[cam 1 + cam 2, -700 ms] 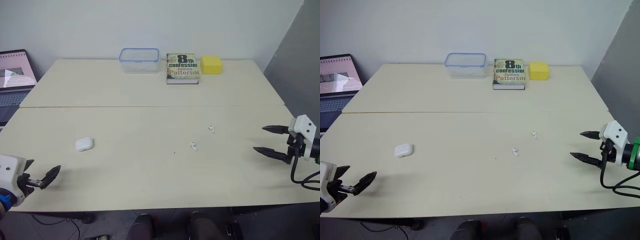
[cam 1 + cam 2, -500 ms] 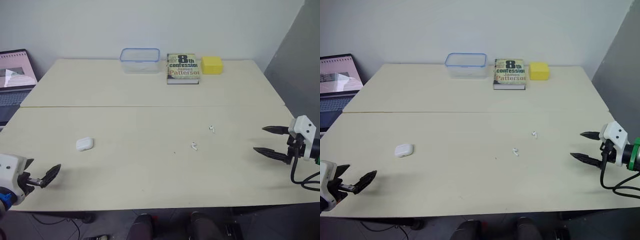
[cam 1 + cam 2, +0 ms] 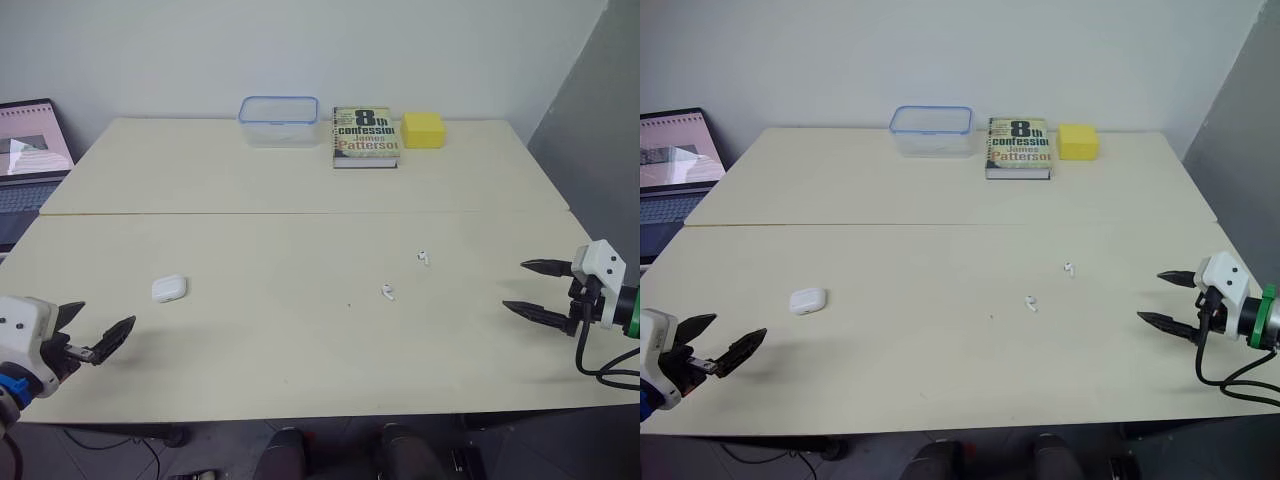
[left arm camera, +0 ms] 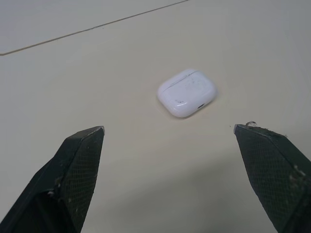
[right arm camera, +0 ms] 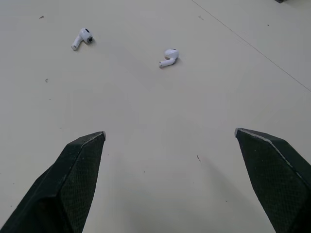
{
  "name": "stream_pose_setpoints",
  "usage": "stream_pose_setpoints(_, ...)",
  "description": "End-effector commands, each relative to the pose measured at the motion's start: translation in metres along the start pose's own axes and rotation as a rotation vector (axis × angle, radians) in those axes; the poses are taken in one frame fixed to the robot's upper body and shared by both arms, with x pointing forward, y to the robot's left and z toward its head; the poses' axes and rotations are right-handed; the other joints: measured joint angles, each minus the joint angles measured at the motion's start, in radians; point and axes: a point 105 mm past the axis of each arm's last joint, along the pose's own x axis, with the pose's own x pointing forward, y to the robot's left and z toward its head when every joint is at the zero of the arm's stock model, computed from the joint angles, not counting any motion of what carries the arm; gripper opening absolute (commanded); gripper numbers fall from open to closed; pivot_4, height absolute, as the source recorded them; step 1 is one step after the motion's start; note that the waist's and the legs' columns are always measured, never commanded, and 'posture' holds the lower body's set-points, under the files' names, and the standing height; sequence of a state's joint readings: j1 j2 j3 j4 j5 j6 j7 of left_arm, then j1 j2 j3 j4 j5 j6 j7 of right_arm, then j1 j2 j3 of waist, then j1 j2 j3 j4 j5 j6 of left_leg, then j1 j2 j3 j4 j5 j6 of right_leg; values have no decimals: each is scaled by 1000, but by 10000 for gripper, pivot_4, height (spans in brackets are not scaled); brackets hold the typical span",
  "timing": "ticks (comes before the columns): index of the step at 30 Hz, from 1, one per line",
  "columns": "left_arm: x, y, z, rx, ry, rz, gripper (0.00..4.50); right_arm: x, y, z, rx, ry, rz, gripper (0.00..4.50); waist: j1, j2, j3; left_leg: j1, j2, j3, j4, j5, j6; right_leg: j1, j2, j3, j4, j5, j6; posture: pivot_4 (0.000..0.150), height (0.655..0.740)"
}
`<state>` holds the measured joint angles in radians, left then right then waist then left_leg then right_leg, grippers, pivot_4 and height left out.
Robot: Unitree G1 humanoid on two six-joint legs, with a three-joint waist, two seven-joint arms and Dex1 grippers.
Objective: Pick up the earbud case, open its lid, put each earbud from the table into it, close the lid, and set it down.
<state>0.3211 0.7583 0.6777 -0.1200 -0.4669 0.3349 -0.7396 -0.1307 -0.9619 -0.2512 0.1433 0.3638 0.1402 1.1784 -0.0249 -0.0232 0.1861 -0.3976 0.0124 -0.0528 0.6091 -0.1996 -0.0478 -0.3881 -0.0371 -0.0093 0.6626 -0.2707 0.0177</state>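
Note:
A thin seam point(image 4: 181, 80) goes along one long edge of the white earbud case. I expect the narrow lid point(image 4: 173, 80) to swing back and stay attached when I open it.
The white earbud case point(image 3: 169, 289) lies shut on the left part of the near table; it also sits ahead of the left fingers point(image 4: 187, 92). My left gripper point(image 3: 98, 332) hovers open near the front left edge, short of the case. Two white earbuds lie apart near the table's middle right: one point(image 3: 387, 293) nearer the front, the other point(image 3: 423, 257) farther back. In the right wrist view they are earbud point(image 5: 81, 38) and earbud point(image 5: 168, 57). My right gripper point(image 3: 533, 290) stands open at the right edge, apart from both earbuds.
At the far side of the table stand a clear plastic box point(image 3: 279, 120), a book point(image 3: 364, 137) and a yellow block point(image 3: 423, 130). A laptop point(image 3: 27, 150) sits off the far left. A seam point(image 3: 300, 213) runs across between the two tabletops.
My left gripper has risen and moved a little to the right, toward the case. My right gripper has shifted slightly left and down. Case and earbuds lie as before.

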Motion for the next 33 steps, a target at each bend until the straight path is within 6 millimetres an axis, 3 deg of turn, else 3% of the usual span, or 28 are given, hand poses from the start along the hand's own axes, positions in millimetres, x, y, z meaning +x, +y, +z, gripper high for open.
stream_pose_setpoints(1,-3,0,14,26,-53,-2,45000,-2,-1,9,-41,-23,-6,44740,0,0,0,0,0,0,0,0,0,0,0,0,0,0,0,1500,7400)
stream_pose_setpoints(10,3,-17,8,-88,-61,34,45000,1,-2,16,-85,-33,-2,44740,0,0,0,0,0,0,0,0,0,0,0,0,0,0,1,1500,7400)
stream_pose_setpoints(15,17,-33,-1,-205,-66,98,45000,19,4,63,-129,-147,85,44740,-3,0,0,1,0,0,1,0,0,0,0,1,1,1,2,1500,7400)
stream_pose_setpoints(18,23,-38,-7,-243,-55,135,45000,26,11,81,-137,-184,140,44740,-1,0,0,0,0,-1,1,0,0,1,1,0,1,1,2,1500,7400)
stream_pose_setpoints(23,50,-53,-16,-322,-14,169,45000,43,30,126,-169,-287,268,44740,4,-1,0,-1,0,-2,1,0,0,1,1,0,1,2,3,1500,7400)
stream_pose_setpoints(26,63,-55,-18,-336,9,182,45000,48,41,138,-176,-307,337,44740,9,-1,0,-1,-1,-2,2,0,0,1,2,0,0,2,3,1500,7400)
stream_pose_setpoints(33,86,-52,-22,-369,9,234,45000,54,63,143,-196,-275,489,44740,21,0,0,-1,-1,-2,2,0,0,0,1,0,1,2,3,1500,7400)
